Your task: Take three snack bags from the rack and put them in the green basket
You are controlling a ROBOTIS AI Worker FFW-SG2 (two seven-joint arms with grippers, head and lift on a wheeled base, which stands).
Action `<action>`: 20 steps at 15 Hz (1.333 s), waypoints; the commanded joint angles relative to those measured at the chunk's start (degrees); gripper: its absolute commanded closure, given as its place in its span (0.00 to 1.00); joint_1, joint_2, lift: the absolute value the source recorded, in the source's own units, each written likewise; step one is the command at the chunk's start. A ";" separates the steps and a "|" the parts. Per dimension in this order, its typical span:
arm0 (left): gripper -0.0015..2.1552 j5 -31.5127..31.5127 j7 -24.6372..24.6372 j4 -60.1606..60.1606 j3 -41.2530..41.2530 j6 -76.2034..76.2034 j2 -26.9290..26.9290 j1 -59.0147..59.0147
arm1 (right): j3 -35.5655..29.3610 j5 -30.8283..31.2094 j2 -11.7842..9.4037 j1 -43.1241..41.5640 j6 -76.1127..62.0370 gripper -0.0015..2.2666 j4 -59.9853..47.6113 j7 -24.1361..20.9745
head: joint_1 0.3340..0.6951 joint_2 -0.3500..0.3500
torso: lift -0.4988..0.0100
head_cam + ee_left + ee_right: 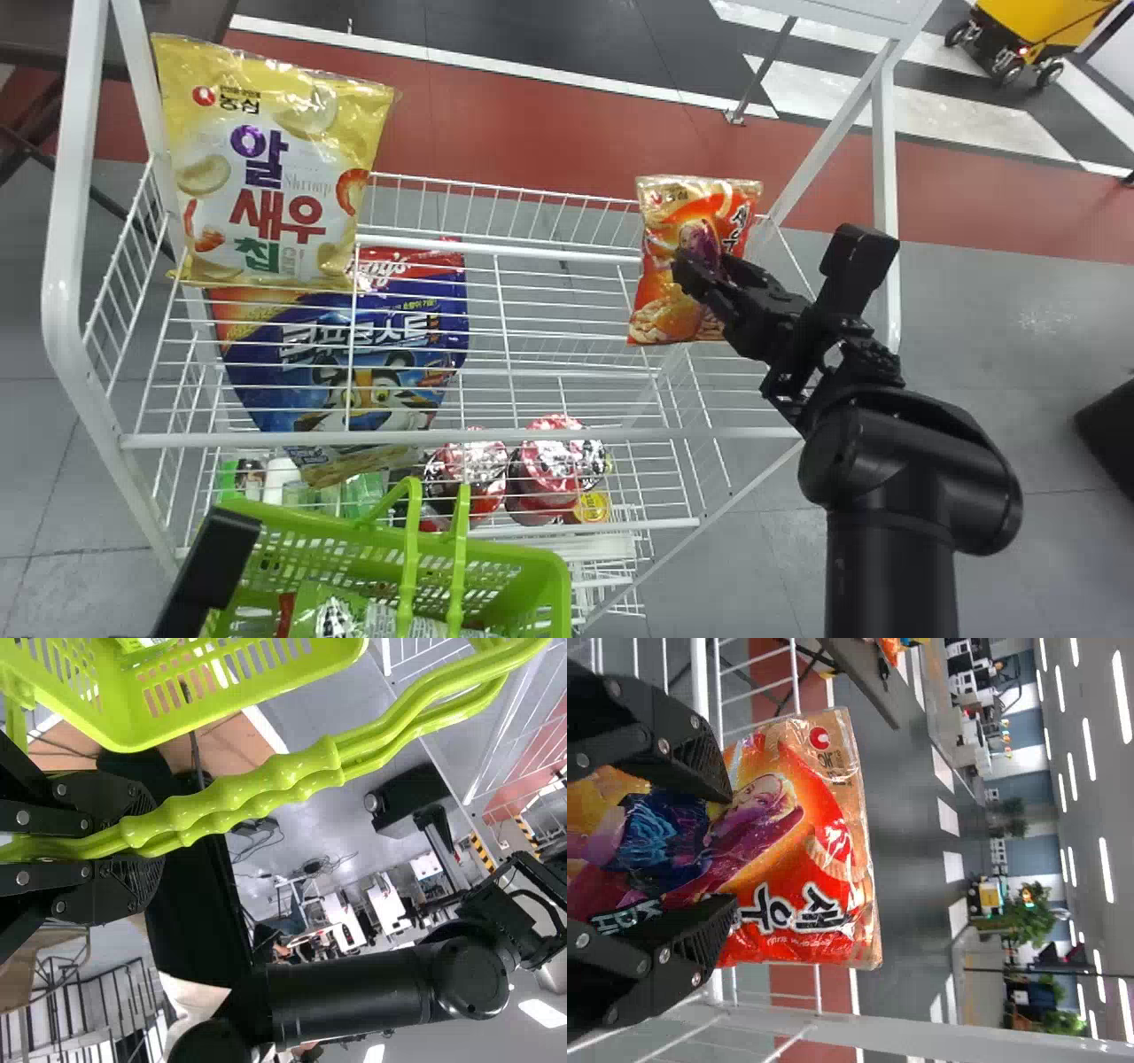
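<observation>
My right gripper will lift the orange snack bag (688, 260), and the bag's middle should pinch in while its ends stay spread, because creased film (704, 850) shows between my right gripper's fingers.
My right gripper (695, 266) is at an upright orange snack bag (669, 306) at the rack's right end. In the right wrist view my right gripper (733, 849) is open, its fingers spread over the face of the orange bag (824, 833). My left gripper (213, 558) is at the bottom left; in the left wrist view the left gripper (146, 840) is shut on the handles of the green basket (345, 656). The basket (532, 567) has a green package (332, 611) inside. A yellow snack bag (275, 177) stands at the left of the top shelf of the rack (461, 437).
A blue cereal bag (381, 354) and red-lidded cups (554, 465) are on lower levels of the rack. White uprights (71, 177) frame the rack's ends, and wire edges run around its shelves.
</observation>
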 commanded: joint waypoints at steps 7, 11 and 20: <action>0.82 1.67 2.88 -1.31 0.00 0.72 0.10 0.67 | -4.40 -4.26 -0.01 8.25 11.54 0.88 -17.85 9.61 | 1.00 0.00 | 0.95; 0.82 2.55 4.46 -2.80 0.70 1.07 0.10 1.63 | -5.36 -10.23 0.43 15.45 28.76 0.88 -32.61 13.04 | 1.00 0.00 | 0.95; 0.82 11.34 7.62 -4.12 8.96 0.02 -0.78 1.81 | -3.96 -17.79 2.01 26.35 57.53 0.88 -44.48 11.28 | 1.00 0.00 | 0.95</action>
